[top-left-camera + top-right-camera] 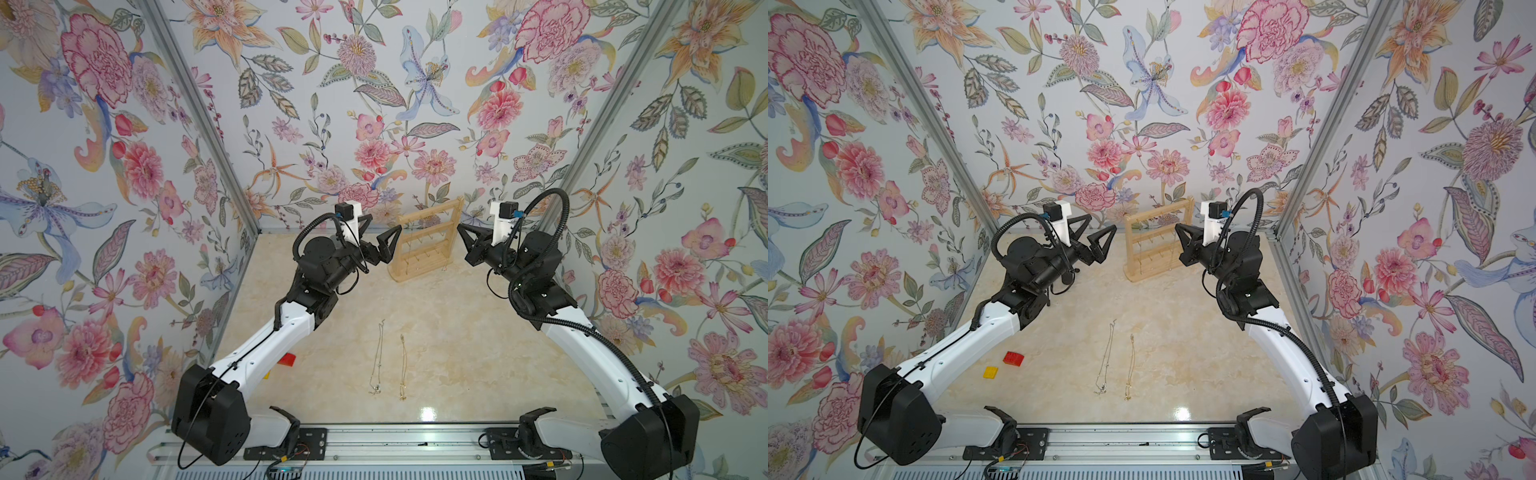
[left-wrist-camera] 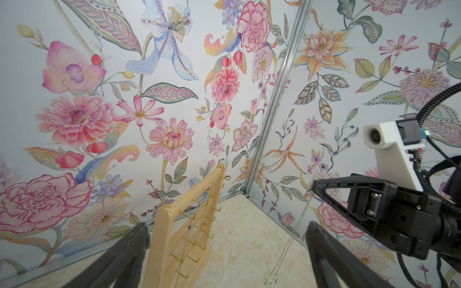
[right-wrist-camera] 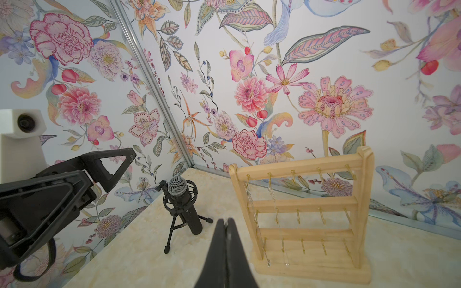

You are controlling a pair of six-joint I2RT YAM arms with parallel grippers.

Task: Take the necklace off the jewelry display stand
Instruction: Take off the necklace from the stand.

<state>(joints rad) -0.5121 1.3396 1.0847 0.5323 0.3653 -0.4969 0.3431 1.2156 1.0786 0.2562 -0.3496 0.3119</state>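
Observation:
My left gripper should keep moving toward the silver necklace (image 2: 271, 280), which hangs from my right gripper clear of the stand, and close on its dangling chain (image 2: 298, 224).
The pale wooden jewelry display stand (image 1: 428, 243) (image 1: 1158, 243) stands at the back of the table, between my two grippers. Two thin necklaces (image 3: 252, 207) hang from its upper hooks on one side. My right gripper (image 3: 226, 220) (image 1: 459, 227) is shut on a silver necklace (image 2: 287, 245). That chain dangles from its tip, clear of the stand, with its pendant low over the table. My left gripper (image 2: 227, 225) (image 1: 384, 224) is open and holds nothing, just left of the stand (image 2: 184, 224).
A silver necklace (image 1: 377, 357) and a gold necklace (image 1: 403, 365) lie stretched out on the marble tabletop in front. A black microphone on a tripod (image 3: 182, 197) stands left of the stand. A red brick (image 1: 1013, 358) and a yellow brick (image 1: 990, 372) lie front left. Floral walls enclose three sides.

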